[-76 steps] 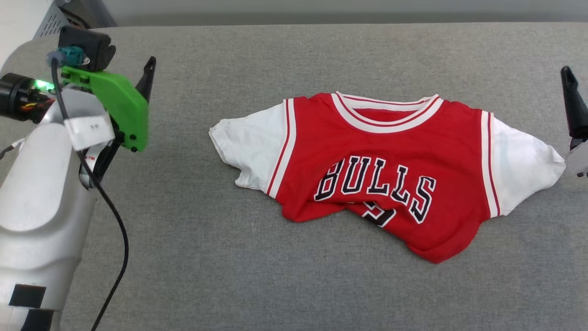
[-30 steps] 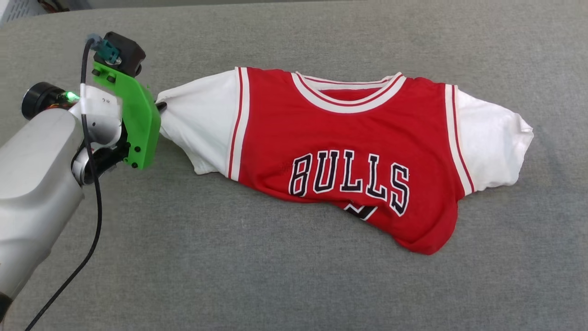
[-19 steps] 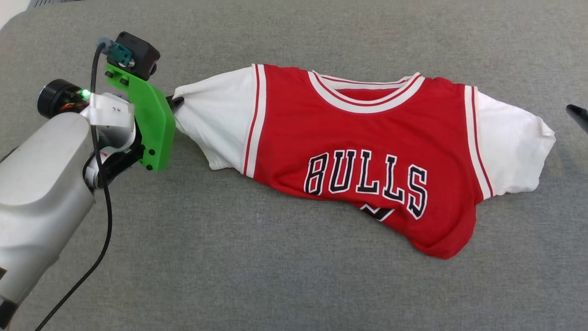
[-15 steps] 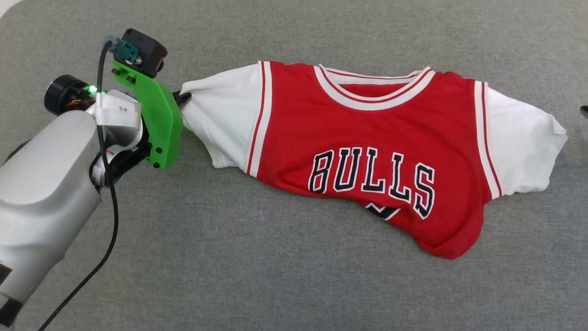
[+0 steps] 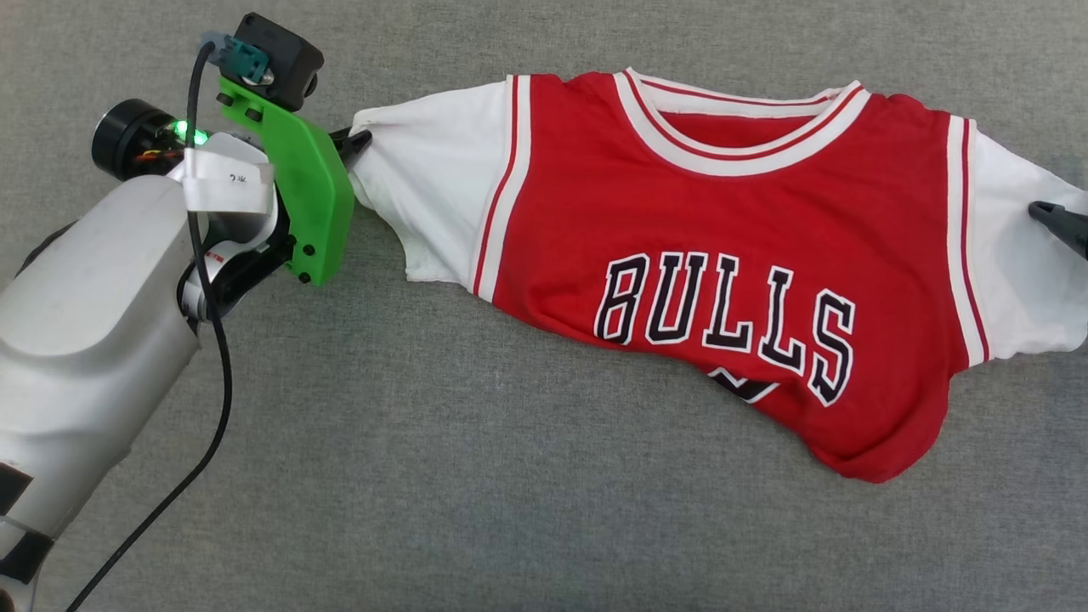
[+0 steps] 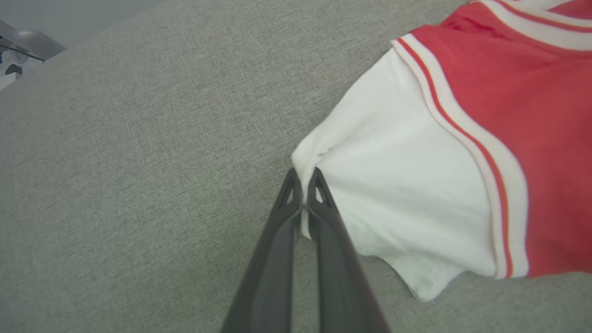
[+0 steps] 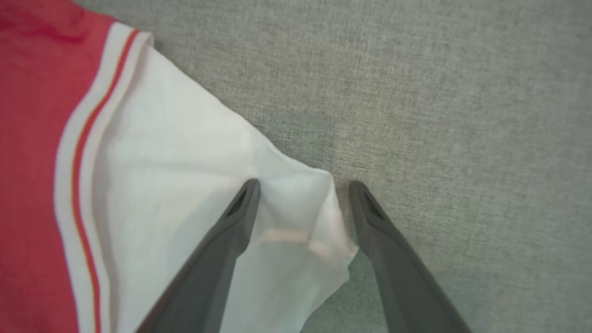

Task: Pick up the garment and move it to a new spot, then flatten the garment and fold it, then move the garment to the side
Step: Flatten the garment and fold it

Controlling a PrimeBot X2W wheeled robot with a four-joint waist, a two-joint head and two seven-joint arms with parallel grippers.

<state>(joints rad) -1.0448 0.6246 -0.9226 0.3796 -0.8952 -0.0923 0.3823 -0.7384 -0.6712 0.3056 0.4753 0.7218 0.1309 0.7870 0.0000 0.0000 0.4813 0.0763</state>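
Observation:
My grippers will make the garment's tucked lower half [image 5: 875, 449] unfold when I lift both white sleeves, since a fold cuts off the black print [image 5: 745, 386] below "BULLS".
The garment [image 5: 722, 229], a red jersey T-shirt with white sleeves and black "BULLS" lettering, lies front up on the grey cloth surface, its lower hem rumpled under. My left gripper [image 6: 303, 185] is shut on the tip of one white sleeve [image 6: 397, 185], and it sits at the garment's left end [image 5: 357, 140] in the head view. My right gripper [image 7: 303, 189] is open, its fingers straddling the corner of the other white sleeve [image 7: 185, 185]. One dark finger [image 5: 1058, 225] reaches over that sleeve at the head view's right edge.
Grey fabric [image 5: 425, 476] covers the whole surface around the garment. My pale left forearm [image 5: 76, 323] with its green bracket [image 5: 306, 195] and black cable [image 5: 212, 357] takes up the head view's left side.
The head camera has moved closer. My left gripper reached the sleeve tip and shut on it. My right gripper has come in over the other sleeve.

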